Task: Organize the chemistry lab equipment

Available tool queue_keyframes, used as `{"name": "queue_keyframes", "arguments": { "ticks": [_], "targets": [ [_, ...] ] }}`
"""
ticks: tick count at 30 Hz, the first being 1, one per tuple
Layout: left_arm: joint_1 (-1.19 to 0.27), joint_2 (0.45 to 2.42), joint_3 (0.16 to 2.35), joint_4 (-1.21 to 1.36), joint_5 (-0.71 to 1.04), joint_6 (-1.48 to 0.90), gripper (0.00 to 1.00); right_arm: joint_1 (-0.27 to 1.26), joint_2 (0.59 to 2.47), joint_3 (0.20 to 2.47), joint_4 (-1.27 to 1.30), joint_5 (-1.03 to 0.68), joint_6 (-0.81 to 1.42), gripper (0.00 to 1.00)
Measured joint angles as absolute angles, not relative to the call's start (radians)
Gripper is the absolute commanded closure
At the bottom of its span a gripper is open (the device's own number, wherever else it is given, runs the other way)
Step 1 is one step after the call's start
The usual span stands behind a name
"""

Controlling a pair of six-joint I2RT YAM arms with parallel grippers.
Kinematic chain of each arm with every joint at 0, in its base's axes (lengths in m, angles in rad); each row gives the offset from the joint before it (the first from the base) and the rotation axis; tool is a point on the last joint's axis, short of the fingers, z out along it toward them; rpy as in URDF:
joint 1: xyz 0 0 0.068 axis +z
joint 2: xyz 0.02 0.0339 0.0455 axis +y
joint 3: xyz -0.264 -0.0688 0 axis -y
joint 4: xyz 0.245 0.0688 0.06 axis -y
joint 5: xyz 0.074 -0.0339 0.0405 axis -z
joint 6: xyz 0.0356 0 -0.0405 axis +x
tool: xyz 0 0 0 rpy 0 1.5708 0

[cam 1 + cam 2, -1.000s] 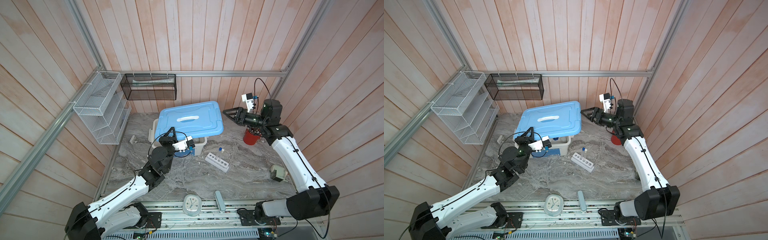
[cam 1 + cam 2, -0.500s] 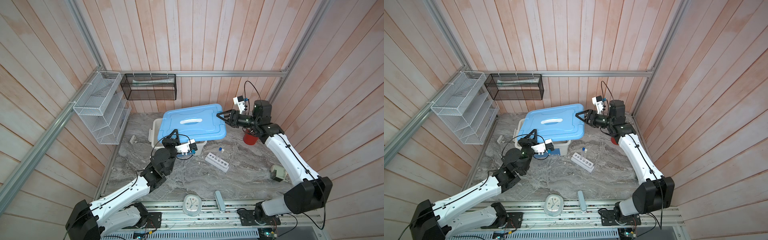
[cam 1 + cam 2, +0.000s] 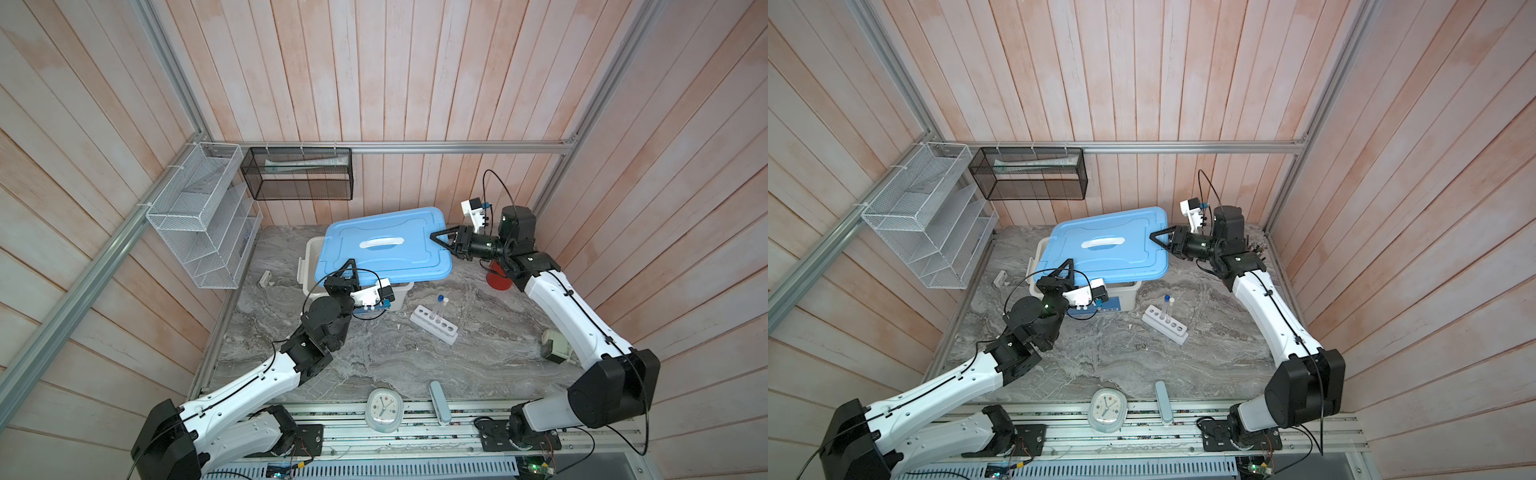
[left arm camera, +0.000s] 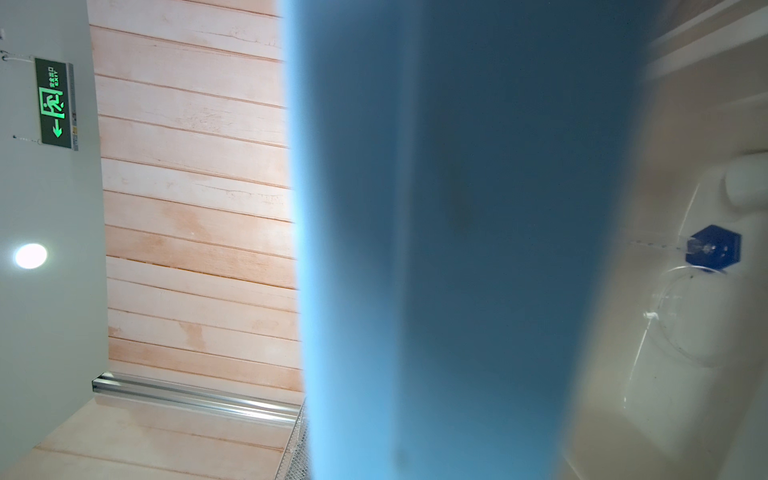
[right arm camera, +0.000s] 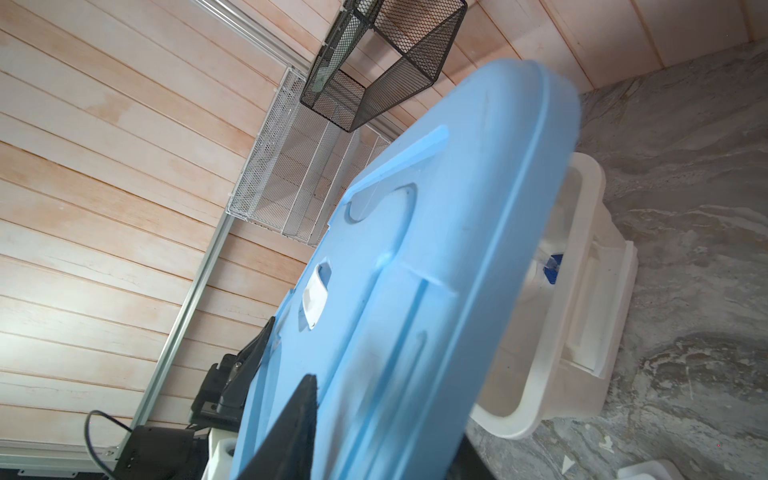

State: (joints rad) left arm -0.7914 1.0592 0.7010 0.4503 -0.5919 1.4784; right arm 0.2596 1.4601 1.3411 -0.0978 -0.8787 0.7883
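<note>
Next, my left gripper opens and moves to the lid's loose end (image 3: 323, 251), because the blue lid is hanging crooked over the bin with my left gripper on its near edge (image 3: 369, 280).
A blue lid (image 3: 386, 249) (image 3: 1104, 245) hangs tilted over the white bin (image 3: 309, 253). My left gripper (image 3: 351, 270) is shut on the lid's near left edge; in the left wrist view the lid (image 4: 457, 249) is a blur close up. My right gripper (image 3: 434, 237) straddles the lid's right edge, with one finger (image 5: 299, 415) lying on top, closing on it. Inside the bin lie the blue-hexagon-based vessel (image 4: 712, 251) (image 5: 552, 270) and a clear petri dish (image 4: 685, 316). The white rack (image 3: 434, 324) (image 3: 1165, 324) stands on the table holding the blue-capped tube (image 3: 439, 298) and the white-capped tube (image 3: 445, 298).
A red cup (image 3: 496, 278) stands behind my right forearm. A round clock (image 3: 383, 411) and a pale blue case (image 3: 438, 401) lie at the front edge. A small green-white object (image 3: 555, 345) sits at the right. A wire shelf (image 3: 199, 216) and a black mesh basket (image 3: 299, 174) hang on the walls.
My right gripper has moved a little left from just beside the lid's right edge onto it, and its jaws have narrowed round it. The left gripper has kept its hold on the lid.
</note>
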Motion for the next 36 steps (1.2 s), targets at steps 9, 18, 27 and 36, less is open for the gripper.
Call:
{"name": "queue_keyframes", "arguments": {
  "ticks": [9,18,27,36],
  "targets": [
    [-0.803,1.059,0.685,0.431,-0.581,1.469,0.71,0.248,1.451,1.264,0.017,-0.906,0.925,0.75],
    [-0.825,1.06,0.68,0.426,-0.564,1.422,0.12,0.245,1.438,1.163,0.198,-0.918,1.063,0.8],
    [-0.846,1.068,0.678,0.414,-0.53,1.36,0.0,0.245,1.425,1.063,0.4,-0.887,1.244,0.82],
    [-0.873,1.086,0.678,0.409,-0.496,1.302,0.0,0.245,1.401,1.024,0.498,-0.83,1.346,0.83]
  ]
}}
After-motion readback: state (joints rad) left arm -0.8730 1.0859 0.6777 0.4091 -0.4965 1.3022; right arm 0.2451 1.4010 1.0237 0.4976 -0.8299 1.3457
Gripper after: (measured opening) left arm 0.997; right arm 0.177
